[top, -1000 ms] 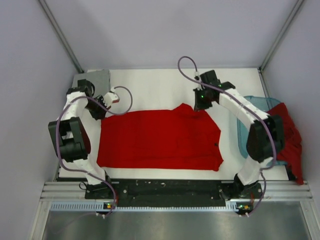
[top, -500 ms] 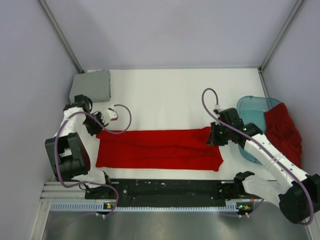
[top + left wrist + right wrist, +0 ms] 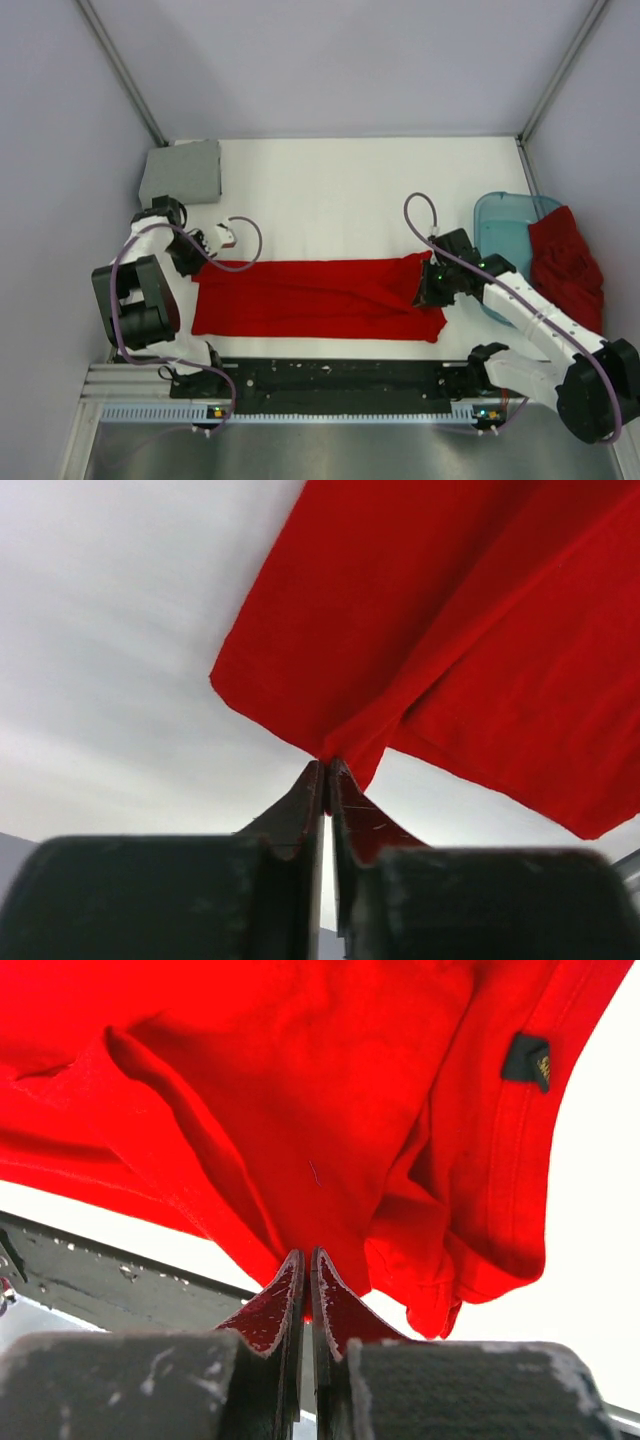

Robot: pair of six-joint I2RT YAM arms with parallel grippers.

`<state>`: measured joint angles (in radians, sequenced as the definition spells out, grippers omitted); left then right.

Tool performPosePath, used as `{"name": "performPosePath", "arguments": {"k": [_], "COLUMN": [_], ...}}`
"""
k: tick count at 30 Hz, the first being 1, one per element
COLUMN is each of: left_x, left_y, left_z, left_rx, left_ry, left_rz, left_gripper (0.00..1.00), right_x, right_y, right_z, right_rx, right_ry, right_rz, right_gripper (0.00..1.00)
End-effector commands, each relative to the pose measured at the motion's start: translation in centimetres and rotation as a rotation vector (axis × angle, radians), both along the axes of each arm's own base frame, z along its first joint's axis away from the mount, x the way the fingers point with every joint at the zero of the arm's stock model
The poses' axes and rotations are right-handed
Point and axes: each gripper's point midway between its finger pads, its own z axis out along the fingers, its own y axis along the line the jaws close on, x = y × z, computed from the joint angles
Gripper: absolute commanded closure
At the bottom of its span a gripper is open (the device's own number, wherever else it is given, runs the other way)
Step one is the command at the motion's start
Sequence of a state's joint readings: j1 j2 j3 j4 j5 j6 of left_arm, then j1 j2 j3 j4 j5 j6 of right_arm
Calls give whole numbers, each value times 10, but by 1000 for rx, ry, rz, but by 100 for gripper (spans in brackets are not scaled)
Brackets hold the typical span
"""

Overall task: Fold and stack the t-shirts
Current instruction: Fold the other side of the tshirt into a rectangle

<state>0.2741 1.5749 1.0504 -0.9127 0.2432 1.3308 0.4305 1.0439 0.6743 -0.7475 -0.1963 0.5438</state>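
Note:
The bright red t-shirt [image 3: 305,302] is lying crosswise along the black rail, so my right gripper should grab the t-shirt's far corner [image 3: 426,255] near the label and swing it away.
The bright red t-shirt [image 3: 318,298] lies as a long folded band across the near part of the table. My left gripper [image 3: 202,264] is at its left end, shut on a corner of the cloth [image 3: 330,742]. At the shirt's right end, my right gripper [image 3: 428,291] is shut on a bunched fold [image 3: 320,1210], with a small black label [image 3: 526,1060] showing nearby. A light grey t-shirt [image 3: 182,171] sits folded at the back left corner. A darker red t-shirt [image 3: 566,266] hangs over the tub at the right.
The translucent light-blue tub [image 3: 500,218] stands at the right edge, beside my right arm. A black rail [image 3: 330,378] with the arm bases runs along the near table edge, close to the shirt's front hem. White tabletop [image 3: 340,190] stretches behind the shirt.
Both grippers carried the shirt's far edge toward the near edge, folding it from a wide spread into a narrow band. The right gripper has sunk a little lower over the last half second.

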Motion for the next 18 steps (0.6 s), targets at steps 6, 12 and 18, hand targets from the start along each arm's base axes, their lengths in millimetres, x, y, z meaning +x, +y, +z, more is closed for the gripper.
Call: {"name": "performPosePath", "arguments": {"k": [6, 12, 18], "left_x": [-13, -7, 14], "left_y": [18, 25, 8], "left_z": [-3, 16, 44], "left_rx": [98, 116, 4], "left_ry": [31, -8, -111], "left_rz": [-40, -13, 78], "left_gripper": [51, 43, 39], "right_x": [-41, -50, 30], "right_y": [22, 25, 43], "right_z": [-15, 21, 49], "right_rx": [112, 145, 126], "right_ry": [161, 101, -179], "right_rz": [45, 90, 75], "right_gripper": [70, 52, 86]}}
